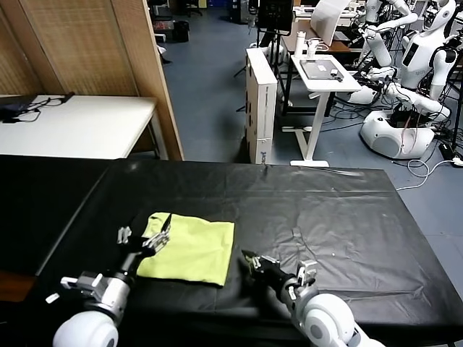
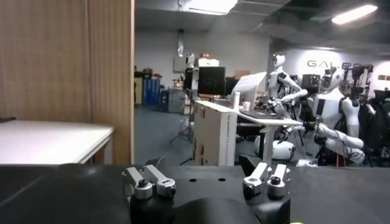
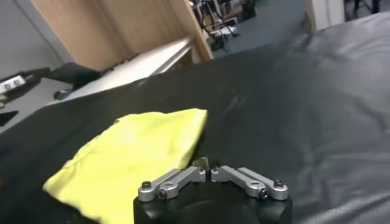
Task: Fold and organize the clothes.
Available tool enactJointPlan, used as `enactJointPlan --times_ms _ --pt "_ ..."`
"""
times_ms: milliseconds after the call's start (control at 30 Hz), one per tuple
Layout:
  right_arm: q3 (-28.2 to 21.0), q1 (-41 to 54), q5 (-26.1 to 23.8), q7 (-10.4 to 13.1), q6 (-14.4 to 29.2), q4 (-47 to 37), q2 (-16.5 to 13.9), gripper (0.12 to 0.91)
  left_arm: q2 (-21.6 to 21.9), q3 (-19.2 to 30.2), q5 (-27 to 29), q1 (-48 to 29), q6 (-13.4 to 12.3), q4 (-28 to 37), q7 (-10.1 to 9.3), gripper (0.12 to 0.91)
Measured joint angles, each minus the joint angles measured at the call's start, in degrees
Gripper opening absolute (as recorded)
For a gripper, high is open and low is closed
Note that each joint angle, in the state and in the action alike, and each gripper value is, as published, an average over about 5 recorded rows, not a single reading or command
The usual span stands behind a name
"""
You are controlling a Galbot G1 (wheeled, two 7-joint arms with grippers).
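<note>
The off-centre T-shirt's edge [image 1: 229,256] lies beside my shut, empty right gripper, which should open, take hold of that edge and pull the T-shirt toward the table's middle [image 1: 249,238].
The lime yellow-green T-shirt [image 1: 189,247] lies folded into a rough rectangle on the black table [image 1: 340,217], toward its near left. It also shows in the right wrist view [image 3: 134,155]. My left gripper [image 1: 145,233] is open, low over the shirt's left edge, with nothing between its fingers. My right gripper [image 1: 249,259] is shut and empty, just right of the shirt's near right corner, a little above the table. The left wrist view looks out level over the table and shows only a sliver of the shirt.
The black cover has wrinkles right of the middle [image 1: 296,235]. A white table [image 1: 72,123] stands behind on the left, beside wooden panels [image 1: 145,65]. White boxes [image 1: 260,101], a small white desk [image 1: 325,72] and other robots [image 1: 412,79] stand beyond the far edge.
</note>
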Motion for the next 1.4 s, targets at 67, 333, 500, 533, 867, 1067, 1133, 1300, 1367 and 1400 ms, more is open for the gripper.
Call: enactJointPlan --times_ms 67,333,500,533,867,1067,1133,1300,1367,1400 --pt "-0.6 0.6 -0.3 0.0 0.0 -0.6 0.6 0.817 -0.2 0.0 0.1 0.1 0.0 0.0 0.01 0.907" --pt "-2.2 1.9 -1.4 -0.2 0.3 -2.5 2.2 0.357 -0.2 -0.6 0.1 0.4 -0.3 -0.2 0.00 0.907" --pt "-1.5 2.0 -1.6 0.2 0.3 -2.4 2.1 0.142 -0.3 -0.7 0.1 0.5 -0.5 -0.2 0.00 0.907" --pt "-1.2 2.0 -1.6 0.5 0.2 -2.3 1.9 0.142 -0.3 -0.7 0.1 0.5 -0.6 -0.2 0.00 0.907" --pt "4.9 3.6 -2.1 2.4 -3.6 -2.2 -4.1 0.141 0.1 -1.3 -0.4 0.3 -1.1 0.6 0.04 0.907" --pt "7.5 3.2 -3.5 1.6 -2.3 -1.6 -6.9 0.156 0.2 -1.3 -0.6 0.5 -1.1 0.5 -0.24 0.907" --pt "8.2 2.5 -4.4 0.7 -1.4 -0.8 -7.7 0.203 0.4 -1.4 -1.2 0.8 -1.0 0.2 -0.87 0.907" --pt "10.7 -0.1 -9.1 1.0 2.5 1.8 -9.9 0.495 2.0 -1.3 -4.4 2.3 -0.8 -0.6 -4.64 0.907" --pt "12.0 -1.6 -10.9 1.6 4.5 2.8 -10.8 0.627 2.7 -1.3 -5.1 3.2 -0.9 -1.0 -6.20 0.907" --pt "12.7 -2.4 -11.5 2.1 5.5 3.3 -11.1 0.684 3.0 -1.3 -5.3 3.7 -1.0 -1.2 -6.81 0.907"
